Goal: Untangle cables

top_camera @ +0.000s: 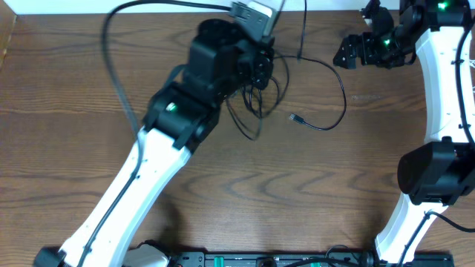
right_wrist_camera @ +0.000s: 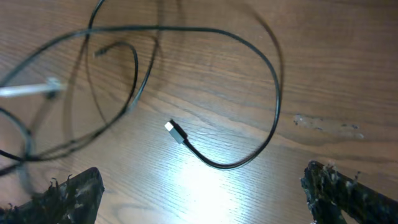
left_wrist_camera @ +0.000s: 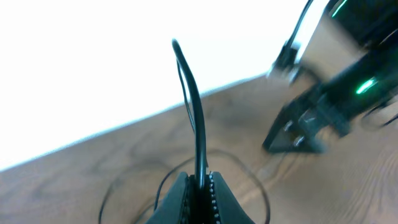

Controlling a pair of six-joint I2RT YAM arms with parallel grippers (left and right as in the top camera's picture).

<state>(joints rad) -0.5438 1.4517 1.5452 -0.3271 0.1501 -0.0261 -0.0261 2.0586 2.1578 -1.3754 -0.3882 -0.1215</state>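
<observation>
The black cable's plug-side piece (top_camera: 342, 89) runs free of the loops, so my open right gripper should keep going toward that piece near the loops (top_camera: 313, 60) until it closes.
The black cable (top_camera: 326, 124) lies in loose loops at the table's back middle, its small plug (top_camera: 295, 117) free on the wood. My left gripper (top_camera: 261, 70) sits over the tangle and is shut on a strand of the black cable (left_wrist_camera: 198, 124), which rises from between the jaws of the left gripper (left_wrist_camera: 200, 183). My right gripper (top_camera: 347, 53) hovers to the right, open wide with nothing between its fingers. In the right wrist view the right gripper (right_wrist_camera: 208, 199) hangs above the black cable's plug (right_wrist_camera: 176, 132). A pale, blurred cord end (right_wrist_camera: 31, 90) shows at the left.
The left arm's grey-white wrist camera hovers near the table's back edge. The left arm's thick black cord (top_camera: 111, 59) arcs over the left side. The right arm's body (top_camera: 430, 174) stands at the right, and a power strip (top_camera: 260, 259) runs along the front edge.
</observation>
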